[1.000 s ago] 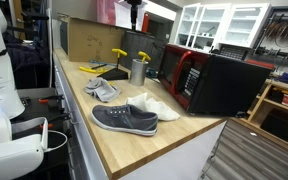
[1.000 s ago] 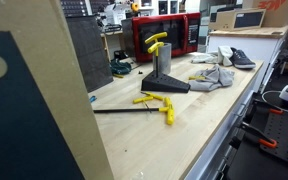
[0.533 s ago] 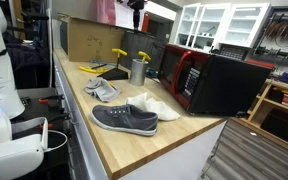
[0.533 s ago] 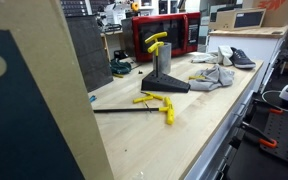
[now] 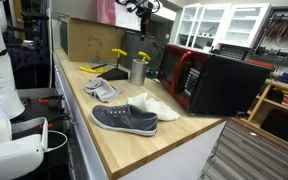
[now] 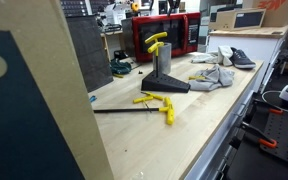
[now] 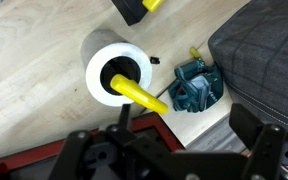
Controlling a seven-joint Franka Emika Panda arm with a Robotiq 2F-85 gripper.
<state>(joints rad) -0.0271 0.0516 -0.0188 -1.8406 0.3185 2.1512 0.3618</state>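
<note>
The yellow handle [image 7: 140, 94] sticks out clear of the metal cup's rim [image 7: 93, 77] under my open fingers, so my gripper should keep going down until the fingers are on both sides of the handle, and then close.
My gripper [image 5: 141, 8] hangs high over the back of the wooden bench [image 5: 104, 140], above everything on it. In the wrist view its dark fingers [image 7: 262, 140] stand wide apart at the bottom edge, with nothing between them [image 7: 174, 150]. Straight below it stands a metal cup [image 7: 119, 72] with a yellow-handled tool [image 7: 144, 93] leaning out of it. The cup shows in both exterior views [image 5: 138, 71] [image 6: 162, 65]. A teal tool [image 7: 194, 85] lies beside the cup, on the bench.
A red and black microwave [image 5: 214, 80] stands at the bench's right. A grey shoe [image 5: 124, 119], a white cloth [image 5: 156, 104] and a grey cloth [image 5: 104, 90] lie in front of the cup. Yellow-handled tools [image 6: 159, 103] and a cardboard box [image 5: 89, 40] lie behind it.
The gripper at the top of the exterior view has shifted slightly to the right and turned. Nothing on the bench has moved.
</note>
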